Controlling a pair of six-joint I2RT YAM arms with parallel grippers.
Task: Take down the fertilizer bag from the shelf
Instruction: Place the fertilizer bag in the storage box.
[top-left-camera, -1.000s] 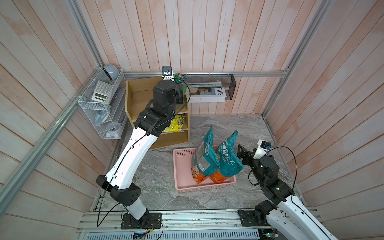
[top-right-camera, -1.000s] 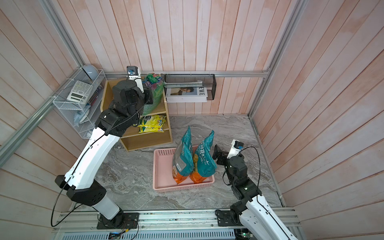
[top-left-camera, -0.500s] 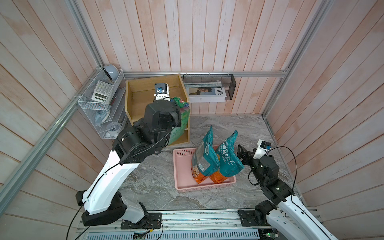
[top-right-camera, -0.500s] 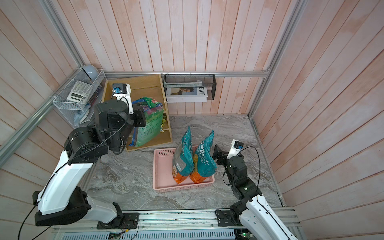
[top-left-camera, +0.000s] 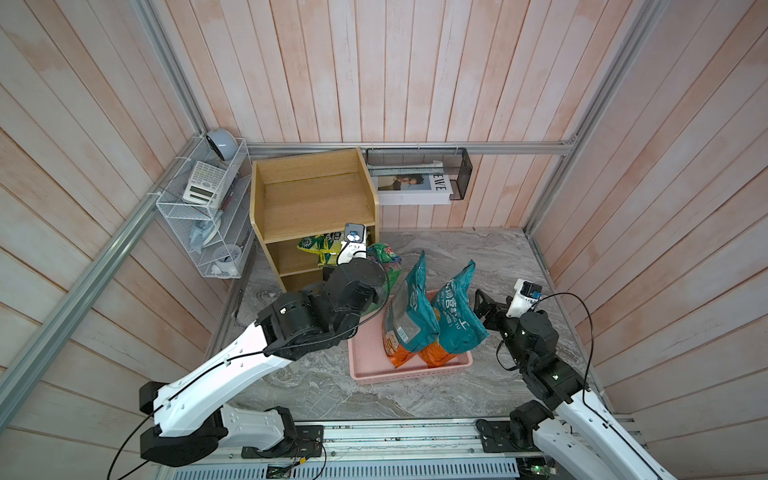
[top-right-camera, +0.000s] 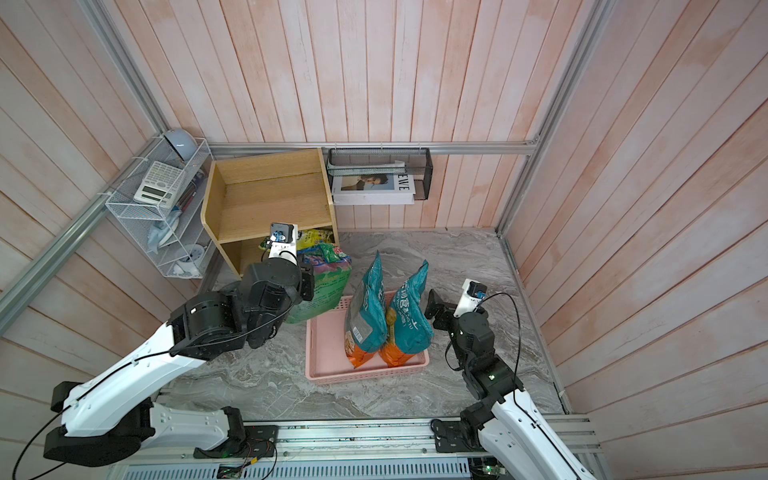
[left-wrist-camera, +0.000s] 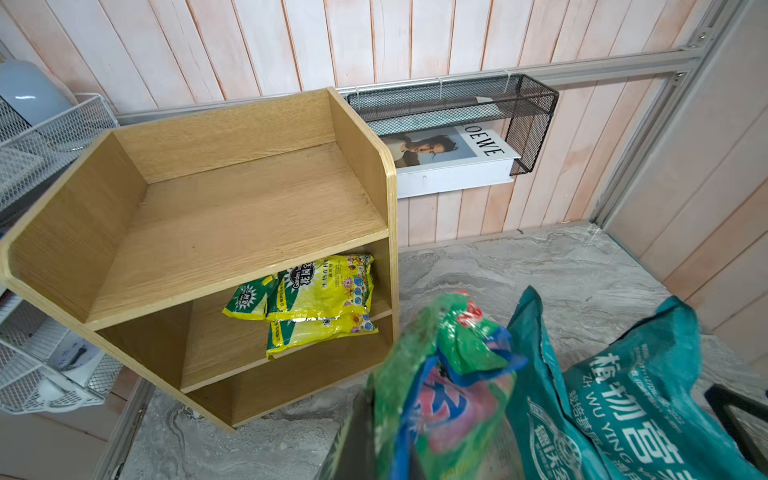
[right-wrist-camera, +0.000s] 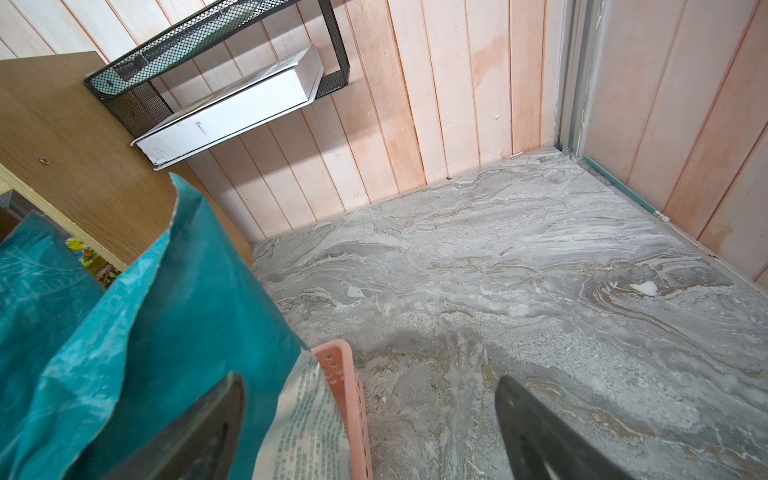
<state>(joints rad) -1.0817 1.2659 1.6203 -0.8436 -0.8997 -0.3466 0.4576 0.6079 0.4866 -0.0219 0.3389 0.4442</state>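
Observation:
The green bag (top-right-camera: 328, 281) hangs upright, clear of the shelf. My left gripper keeps carrying it toward the pink basket's empty end (top-right-camera: 326, 340) until it stands inside.
My left gripper (left-wrist-camera: 386, 451) is shut on the top of a green bag (left-wrist-camera: 449, 386) with pink and blue print. The bag (top-right-camera: 328, 278) hangs in front of the tan wooden shelf (top-right-camera: 270, 195), off its tiers, by the pink basket's rear left corner. The arm mostly hides the bag (top-left-camera: 384, 257) in a top view. The shelf's top tier (left-wrist-camera: 232, 224) shows bare wood. Yellow bags (left-wrist-camera: 320, 299) lie on the middle tier. My right gripper (right-wrist-camera: 370, 382) is open and holds nothing, just right of the teal bags (top-left-camera: 455, 316).
Two teal and orange bags (top-right-camera: 365, 311) stand upright in the pink basket (top-right-camera: 365, 372) mid-floor. A white wire rack (top-left-camera: 208, 216) hangs on the left wall. A black mesh basket (top-left-camera: 419, 178) with a white book hangs on the back wall. Marble floor (right-wrist-camera: 519, 270) lies right of the basket.
My left arm pulled back from the shelf's top tier and came down toward the pink basket, carrying the green bag. The right arm stayed still.

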